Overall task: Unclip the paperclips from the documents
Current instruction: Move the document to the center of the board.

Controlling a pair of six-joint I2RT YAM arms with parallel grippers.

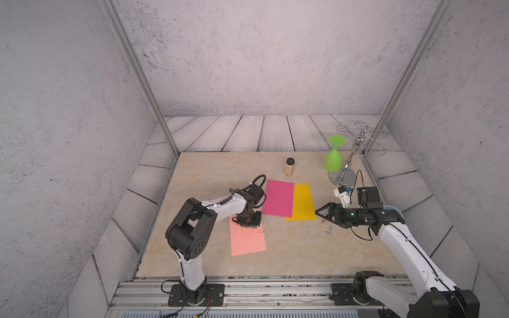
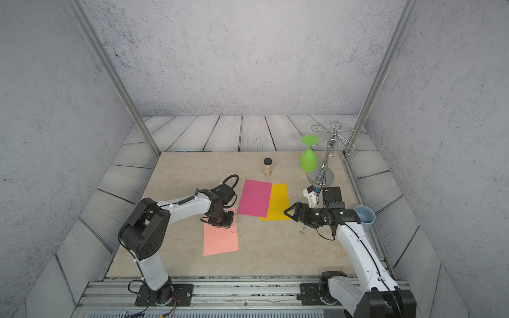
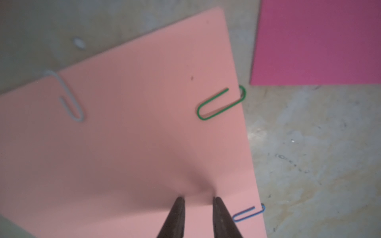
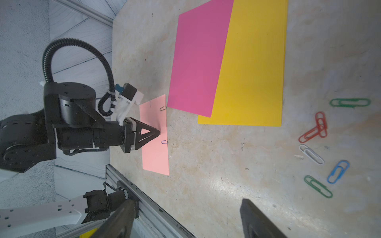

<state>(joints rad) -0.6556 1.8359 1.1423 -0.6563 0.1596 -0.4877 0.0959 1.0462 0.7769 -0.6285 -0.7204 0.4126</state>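
Observation:
My left gripper crowds the salmon sheet's clipped edge point(image 1: 263, 233), so I should back it off to brace the plain opposite edge point(image 1: 230, 229) while my right gripper reaches the clips.
Three documents lie on the table: a salmon pink sheet point(image 1: 248, 242) point(image 3: 123, 144), a magenta sheet point(image 1: 278, 198) point(image 4: 198, 61), and a yellow sheet point(image 1: 303, 203) point(image 4: 253, 72) partly under the magenta. Silver point(image 3: 70, 96), green point(image 3: 220, 105) and blue point(image 3: 247, 213) paperclips sit on the salmon sheet's edges. My left gripper point(image 3: 198, 198) point(image 4: 158, 133) points down with its tips on that sheet, beside the blue clip, a narrow gap between them and nothing in it. Several loose paperclips point(image 4: 320, 144) point(image 1: 326, 224) lie right of the yellow sheet. My right gripper point(image 4: 185, 201) point(image 1: 321, 216) hovers wide open and empty beside them.
A small black-capped jar point(image 1: 289, 166) stands behind the sheets. A chrome rack point(image 1: 343, 176) holding an upturned green glass point(image 1: 333, 158) fills the back right corner. A blue cup point(image 2: 365, 217) sits by the right arm. A metal rail point(image 1: 261, 286) borders the front edge.

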